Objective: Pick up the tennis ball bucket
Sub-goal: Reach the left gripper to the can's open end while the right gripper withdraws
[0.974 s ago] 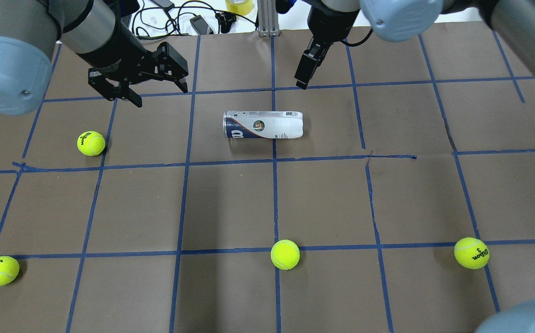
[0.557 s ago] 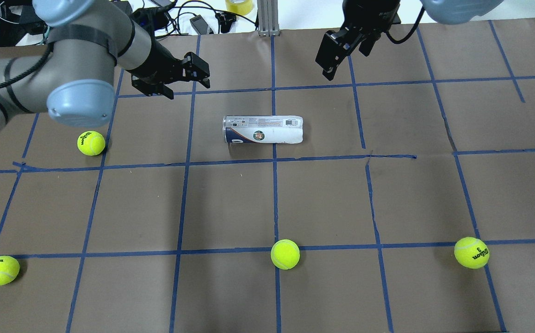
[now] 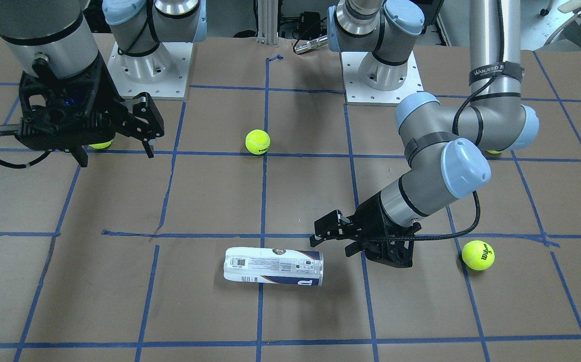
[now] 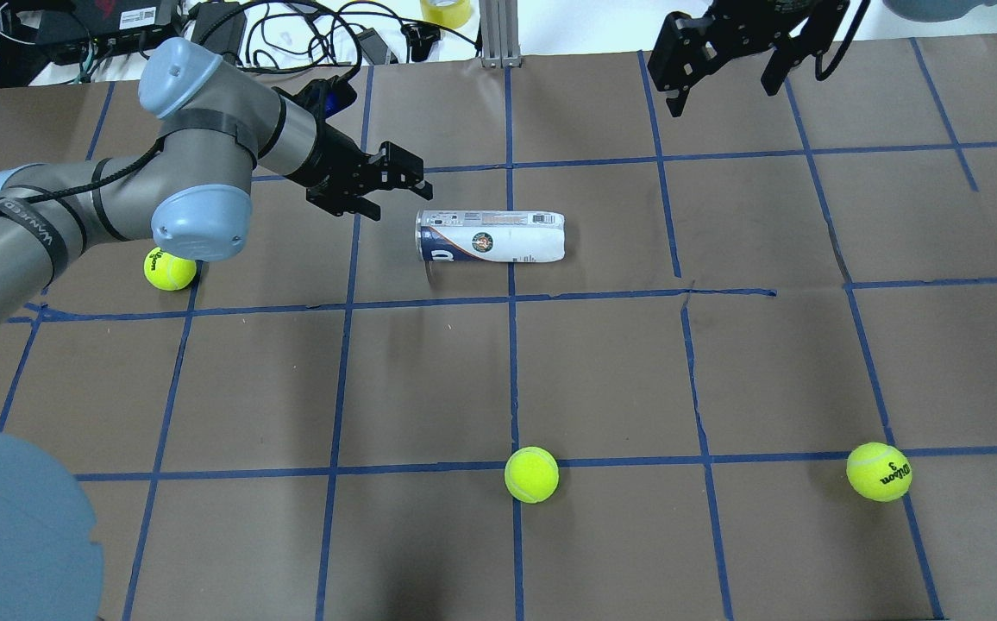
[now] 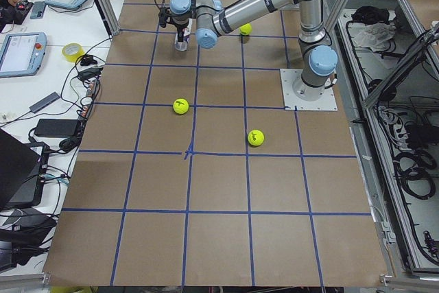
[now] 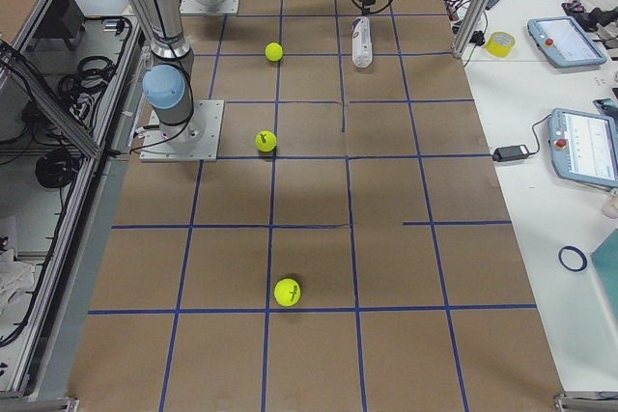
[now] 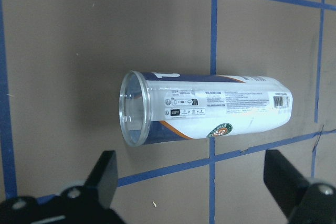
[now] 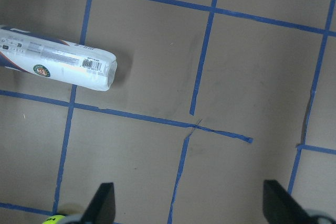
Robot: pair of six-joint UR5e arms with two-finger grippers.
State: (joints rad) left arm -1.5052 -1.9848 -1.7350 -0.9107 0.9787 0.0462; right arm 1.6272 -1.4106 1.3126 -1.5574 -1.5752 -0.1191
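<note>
My gripper will tip the tennis ball bucket (image 3: 273, 266) upright, and I should expect it to be empty then, because the bucket's open rim (image 7: 135, 109) shows clear space behind it.
The tennis ball bucket (image 4: 490, 235) lies on its side on the brown table, a clear tube with a white-and-navy label. It also shows in the front view (image 3: 273, 265). My left gripper (image 4: 397, 194) is open and empty, just left of the tube's open silvery end and slightly behind it, not touching. In the left wrist view the tube (image 7: 205, 107) lies ahead of the spread fingers (image 7: 105, 177), open rim nearest. My right gripper (image 4: 723, 90) is open and empty, high at the back right, far from the tube (image 8: 58, 57).
Yellow-green tennis balls lie on the table: one under the left arm's elbow (image 4: 170, 268), one front middle (image 4: 531, 473), one front right (image 4: 878, 471). Blue tape lines grid the table. Cables and a tape roll (image 4: 445, 10) lie beyond the far edge.
My left gripper has swung right and down to the tube's open end. My right gripper has drawn back toward the far right. The tube has rocked slightly in place.
</note>
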